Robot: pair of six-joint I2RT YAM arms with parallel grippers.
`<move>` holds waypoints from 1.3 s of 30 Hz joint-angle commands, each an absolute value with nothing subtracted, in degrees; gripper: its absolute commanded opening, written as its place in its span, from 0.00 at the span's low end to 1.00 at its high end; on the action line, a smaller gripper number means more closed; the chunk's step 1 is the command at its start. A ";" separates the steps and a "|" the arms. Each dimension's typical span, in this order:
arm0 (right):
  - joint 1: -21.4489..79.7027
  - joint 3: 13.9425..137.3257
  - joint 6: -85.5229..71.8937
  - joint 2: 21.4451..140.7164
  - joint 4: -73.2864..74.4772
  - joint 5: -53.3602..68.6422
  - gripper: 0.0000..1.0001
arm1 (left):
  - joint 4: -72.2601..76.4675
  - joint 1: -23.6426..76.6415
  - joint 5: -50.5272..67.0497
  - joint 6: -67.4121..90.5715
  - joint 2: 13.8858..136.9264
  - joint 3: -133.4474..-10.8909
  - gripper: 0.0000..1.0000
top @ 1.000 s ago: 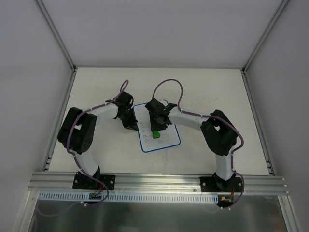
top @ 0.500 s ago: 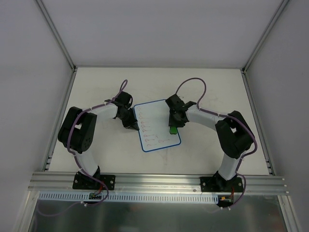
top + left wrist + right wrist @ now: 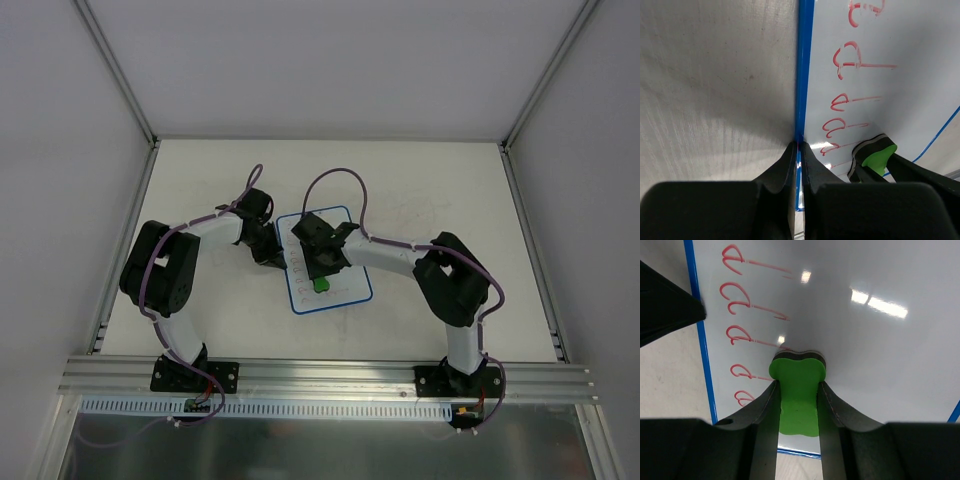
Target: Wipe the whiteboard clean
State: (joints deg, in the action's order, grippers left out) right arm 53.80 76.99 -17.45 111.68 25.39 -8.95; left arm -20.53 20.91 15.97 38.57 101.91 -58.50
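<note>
Red marks are crowded at the blue edge that my left gripper is holding, so my right gripper should leave the eraser to my left gripper and hold the opposite edge.
The whiteboard, white with a thin blue border, lies mid-table. Red marks run down its left side, seen in the left wrist view and the right wrist view. My left gripper is shut on the board's blue left edge; it also shows in the top view. My right gripper is shut on the green bone-shaped eraser, pressed on the board's face beside the red marks. In the top view the eraser sits near the board's lower middle. It also shows in the left wrist view.
The scuffed off-white tabletop surrounds the board. Grey walls and aluminium rails frame the cell. Purple cables loop above both arms.
My right gripper swept the eraser from the board's middle to its right edge, then back left to the lower middle near the marks. The left gripper and board stayed put.
</note>
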 commanded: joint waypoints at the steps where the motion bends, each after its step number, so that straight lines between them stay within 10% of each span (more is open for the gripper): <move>1: 54.67 76.56 -16.70 114.79 27.59 -6.50 0.00 | -22.85 20.48 11.34 38.41 104.33 -58.53 0.00; 16: 38.76 58.72 -21.71 102.75 32.78 -12.39 0.00 | -22.94 19.16 12.13 37.79 103.62 -58.01 0.00; 39: 57.40 76.12 -13.97 112.77 29.36 -5.18 0.00 | -22.76 19.78 13.45 39.20 103.89 -58.71 0.00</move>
